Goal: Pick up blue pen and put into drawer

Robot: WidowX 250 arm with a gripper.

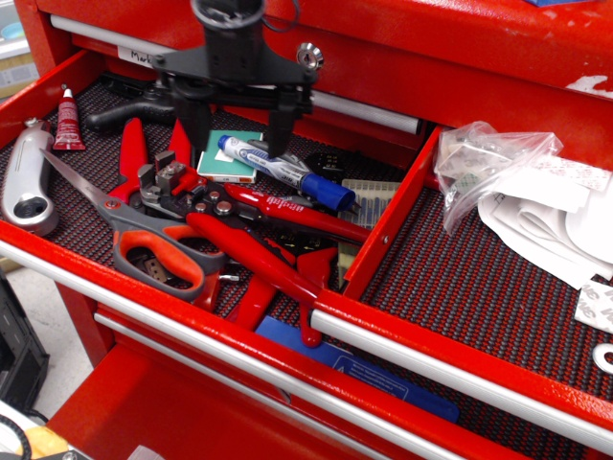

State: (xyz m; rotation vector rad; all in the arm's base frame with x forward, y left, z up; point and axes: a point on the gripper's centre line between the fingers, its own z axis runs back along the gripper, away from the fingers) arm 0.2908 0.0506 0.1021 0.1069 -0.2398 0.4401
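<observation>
A grey curved piece [282, 151] sticks out beside the blue pen [285, 172], so I expect small grey-handled pliers to be hidden under the pen when I pick it up.
The blue pen [285, 172] lies in the left compartment of the open red drawer [402, 331], slanting from upper left to lower right, resting on red pliers [259, 240] and a green-white card [226, 157]. Its barrel is white-grey with print; the blue end points right. My black gripper [237, 129] hangs open just above the pen's left end, one finger at the card's left edge, the other touching or just over the barrel. It holds nothing.
Orange-handled scissors [144, 240], a silver tool [26, 182], a small red tube [68, 120] and red cutters [144, 163] crowd the left compartment. A red divider [388, 225] separates the right compartment, holding plastic bags [493, 158] and papers [565, 225]. A flat blue object [364, 369] lies in the same drawer as the tools, at its front.
</observation>
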